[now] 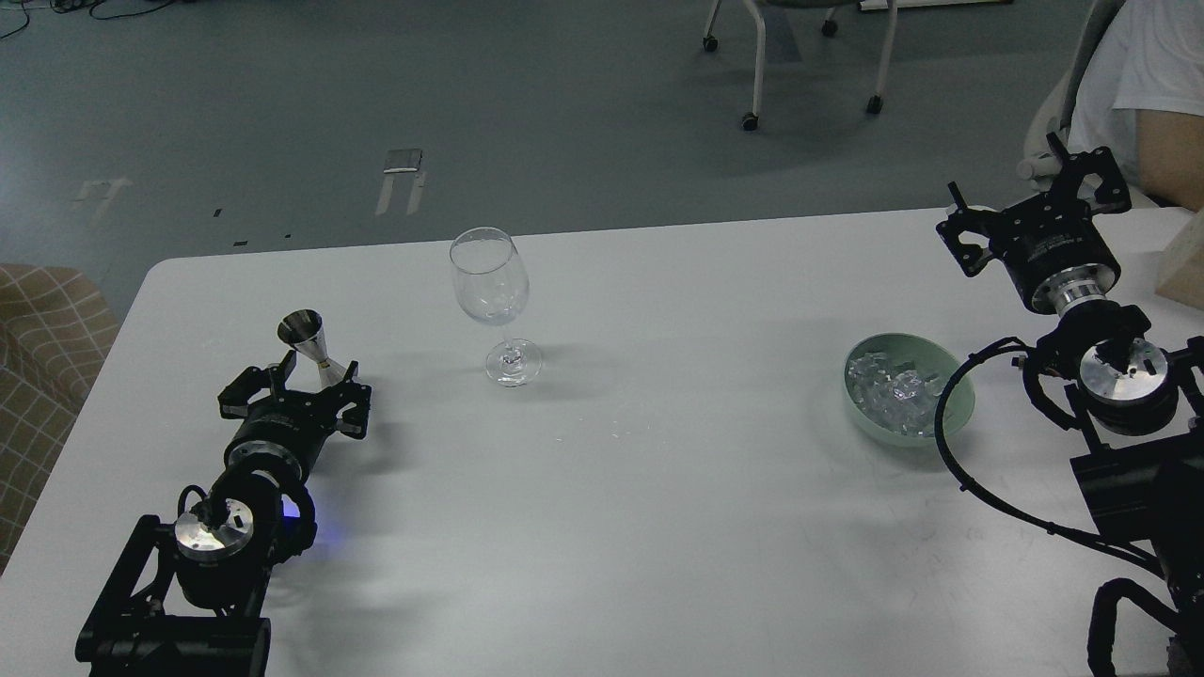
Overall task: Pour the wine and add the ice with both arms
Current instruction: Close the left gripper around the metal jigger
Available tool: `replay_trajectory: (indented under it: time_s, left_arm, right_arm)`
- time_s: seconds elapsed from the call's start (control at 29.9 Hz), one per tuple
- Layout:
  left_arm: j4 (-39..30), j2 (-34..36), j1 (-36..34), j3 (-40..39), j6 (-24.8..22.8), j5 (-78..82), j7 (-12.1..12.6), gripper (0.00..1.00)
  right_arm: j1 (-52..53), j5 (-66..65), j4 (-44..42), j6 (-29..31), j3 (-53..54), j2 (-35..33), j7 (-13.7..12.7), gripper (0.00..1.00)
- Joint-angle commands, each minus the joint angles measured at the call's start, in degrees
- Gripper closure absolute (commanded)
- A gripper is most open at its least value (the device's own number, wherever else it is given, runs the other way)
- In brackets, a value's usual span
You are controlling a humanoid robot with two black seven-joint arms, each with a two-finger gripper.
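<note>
The jigger's wide opening (300, 326) points up and the wine glass stands empty, and the glass will still look empty after the robot tips the jigger over it.
An empty clear stemmed wine glass (491, 282) stands upright on the white table (658, 470), left of centre. A small steel jigger (306, 340) stands to its left. My left gripper (299, 384) is right in front of the jigger, fingers spread wide, with the jigger's base between them. A heap of ice (894, 387) cubes lies in a pale green bowl (961, 400) on the right. My right gripper (1011, 183) is raised beyond the bowl near the far right table edge, open and empty. No wine bottle is in view.
A person in white (1148, 85) sits beyond the table's far right corner. A tan box (1187, 268) is at the right edge. A checked sofa (42, 376) is left of the table, and a wheeled chair (800, 56) stands on the floor behind.
</note>
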Motion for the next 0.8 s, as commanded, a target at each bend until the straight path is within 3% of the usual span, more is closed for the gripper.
replay_trajectory:
  time_s: [0.0, 0.77]
  left_arm:
    - [0.05, 0.09, -0.62, 0.08, -0.01, 0.06, 0.08, 0.30]
    - [5.94, 0.70, -3.43, 0.16, -5.63, -0.03, -0.10, 0.35]
  right_arm:
    - [-0.40, 0.00, 0.16, -0.18, 0.16, -0.21, -0.07, 0.00]
    - [0.56, 0.00, -0.37, -0.53, -0.10, -0.21, -0.07, 0.00]
